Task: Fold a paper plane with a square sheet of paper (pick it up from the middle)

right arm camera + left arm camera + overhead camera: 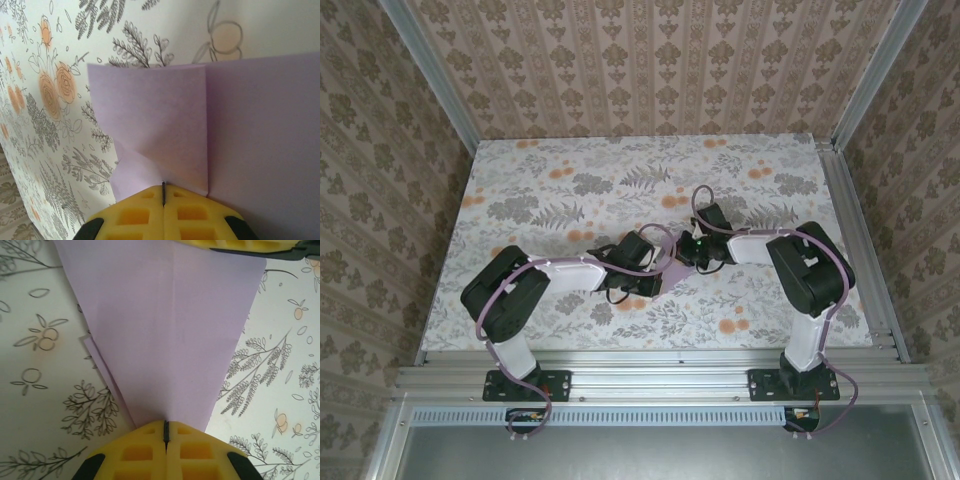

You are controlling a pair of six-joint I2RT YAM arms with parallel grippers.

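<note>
The flap (155, 110) lies folded over the paper under the shut fingers of the robot's right gripper, so it should keep pressing along the flap until they reach the paper's wide end (250, 266).
The square sheet of paper (170, 330), pale lilac, lies on the floral table folded into a tapering paper plane shape with a centre crease. It is wide at the far end and narrow at my left gripper (165, 423), whose yellow jaws are shut, tips on the narrow end. My right gripper (163, 185) is almost shut, tips gripping the paper (165, 120) beside a long crease and a turned-up corner. The paper runs into the tips of both pairs of jaws. From above, both grippers (660, 268) (685, 255) meet over the paper (672, 264) at mid-table.
The right gripper's yellow finger (235, 244) crosses the far end of the paper in the left wrist view. Patterned walls and metal rails (860, 250) enclose the floral tabletop (570, 180). Both arms bend inward from the near edge.
</note>
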